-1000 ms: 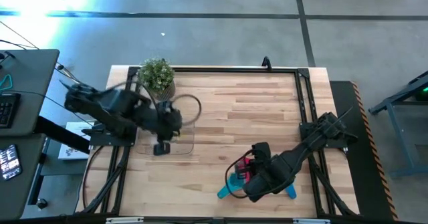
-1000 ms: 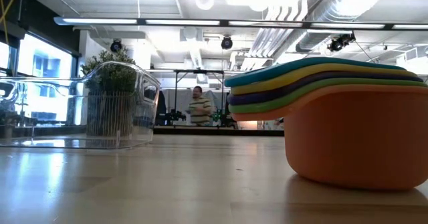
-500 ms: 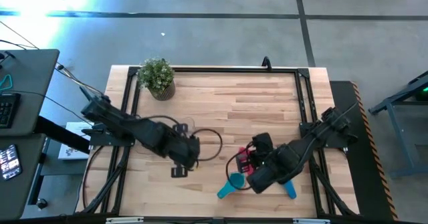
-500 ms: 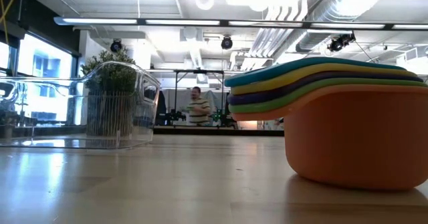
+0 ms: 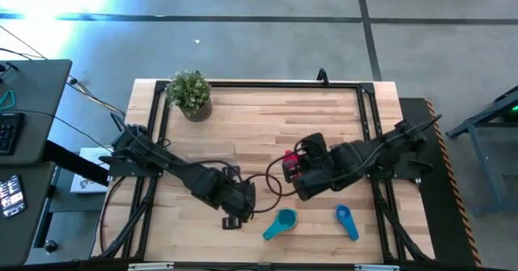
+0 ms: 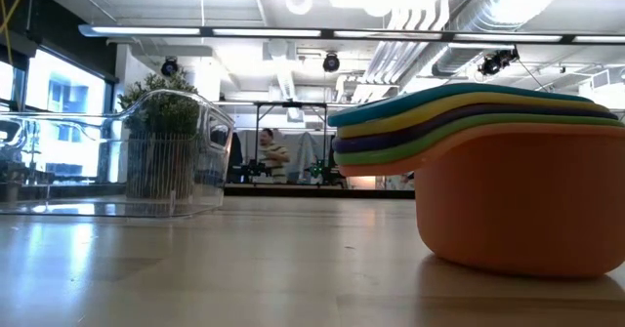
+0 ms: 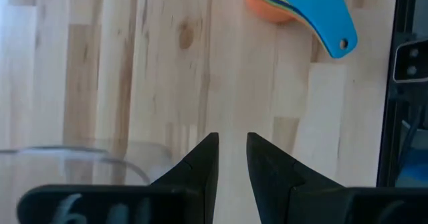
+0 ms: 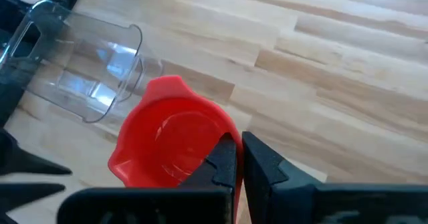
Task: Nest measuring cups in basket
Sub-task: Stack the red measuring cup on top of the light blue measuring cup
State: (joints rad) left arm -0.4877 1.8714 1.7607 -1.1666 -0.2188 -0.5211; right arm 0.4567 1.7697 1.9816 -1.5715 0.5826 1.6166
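Note:
The stack's handles (image 5: pixel 272 232) point at a slant to the near edge of the table. My left gripper should push the stack's handle ends (image 5: pixel 266 236) around until they are square before my right gripper nests the red cup.
A nested stack of measuring cups (image 5: pixel 283 220), orange bowl at the bottom and light blue on top, stands on its base near the table's near edge; it fills the right of the low view (image 6: pixel 518 195). A single blue cup (image 5: pixel 346 221) lies to its right. The clear basket (image 5: pixel 202 159) stands left of centre. My right gripper (image 5: pixel 293 174) is above mid-table, shut on the red cup (image 8: pixel 174 137). My left gripper (image 5: pixel 231 221) is just left of the stack (image 7: pixel 294 3), narrowly open and holding nothing. My right gripper holds the red cup by the wall of its bowl (image 8: pixel 231 134), one finger inside the bowl and one outside. The fingers come slanting down from the table's right. The cup sits mouth-up and looks lifted clear of the wood.
A small potted plant (image 5: pixel 190 93) stands at the far left corner, behind the basket (image 6: pixel 117 151) in the low view. Black frame rails run along the table's edges. Bare wood lies between basket and stack. A person stands far off in the room.
My left gripper has left the basket and swung toward the near edge and right, ending beside the stack. My right gripper has moved from over the stack toward the far side with the red cup, leaving the stack and the blue cup in plain view.

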